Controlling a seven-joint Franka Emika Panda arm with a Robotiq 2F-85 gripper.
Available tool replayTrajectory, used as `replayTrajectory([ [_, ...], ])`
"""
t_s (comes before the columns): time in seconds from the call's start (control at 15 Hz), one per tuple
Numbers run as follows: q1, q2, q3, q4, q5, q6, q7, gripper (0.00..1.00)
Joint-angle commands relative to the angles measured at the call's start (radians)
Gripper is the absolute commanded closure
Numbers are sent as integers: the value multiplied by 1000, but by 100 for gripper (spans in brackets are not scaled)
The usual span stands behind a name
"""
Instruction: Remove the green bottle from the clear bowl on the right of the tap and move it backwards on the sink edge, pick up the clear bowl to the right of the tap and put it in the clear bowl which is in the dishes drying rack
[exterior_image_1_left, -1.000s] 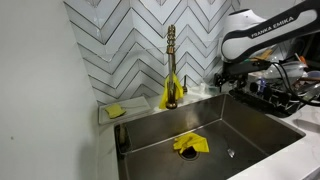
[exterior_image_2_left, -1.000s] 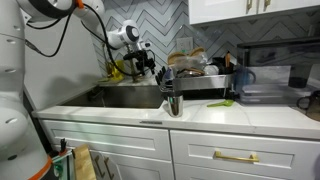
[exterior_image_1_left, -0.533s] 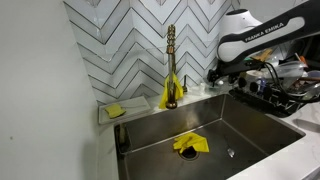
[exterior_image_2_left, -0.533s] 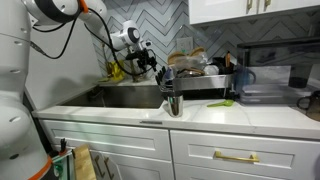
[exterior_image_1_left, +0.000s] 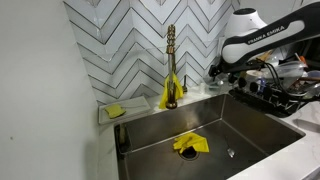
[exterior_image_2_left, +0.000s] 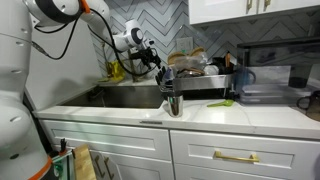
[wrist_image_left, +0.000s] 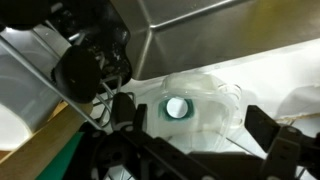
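Note:
The green bottle's white cap (wrist_image_left: 178, 107) is under my gripper's open fingers and closer to one finger, so next I get centred over the cap and go down before I close.
In the wrist view the green bottle (wrist_image_left: 176, 108) shows from above as a white cap with a green ring. It stands inside the clear bowl (wrist_image_left: 218, 92) on the white sink edge. My gripper (wrist_image_left: 197, 128) is open right above them, with one dark finger on each side of the bowl and touching nothing. In both exterior views the gripper (exterior_image_1_left: 216, 73) (exterior_image_2_left: 154, 62) hangs over the sink edge to the right of the tap (exterior_image_1_left: 171, 58). Another bowl in the drying rack can be made out.
The dish drying rack (exterior_image_1_left: 276, 97) (exterior_image_2_left: 204, 84) full of dishes stands beside the sink. A yellow cloth (exterior_image_1_left: 190, 144) lies in the steel basin. A yellow sponge (exterior_image_1_left: 115, 111) lies on the back ledge, and a yellow item (exterior_image_1_left: 166, 96) leans at the tap. A utensil cup (exterior_image_2_left: 173, 102) stands on the counter.
The arm has shifted a little towards the rack side and sits slightly higher over the sink edge. The gripper stays open; nothing has been picked up.

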Motion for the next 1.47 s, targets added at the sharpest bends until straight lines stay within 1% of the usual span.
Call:
replayTrajectory([
  [0.0, 12, 41, -31, 22, 29, 58, 15, 0],
  [0.33, 22, 90, -41, 55, 58, 92, 8, 0],
  [0.8, 41, 130, -52, 97, 75, 73, 12, 1],
  [0.93, 44, 133, -56, 105, 76, 81, 12, 26],
  [1.07, 47, 134, -62, 113, 73, 88, 14, 36],
  [1.2, 49, 134, -67, 121, 72, 82, 16, 23],
  [1.27, 50, 135, -69, 122, 72, 76, 18, 14],
  [1.4, 51, 141, -68, 126, 82, 49, 14, 1],
])
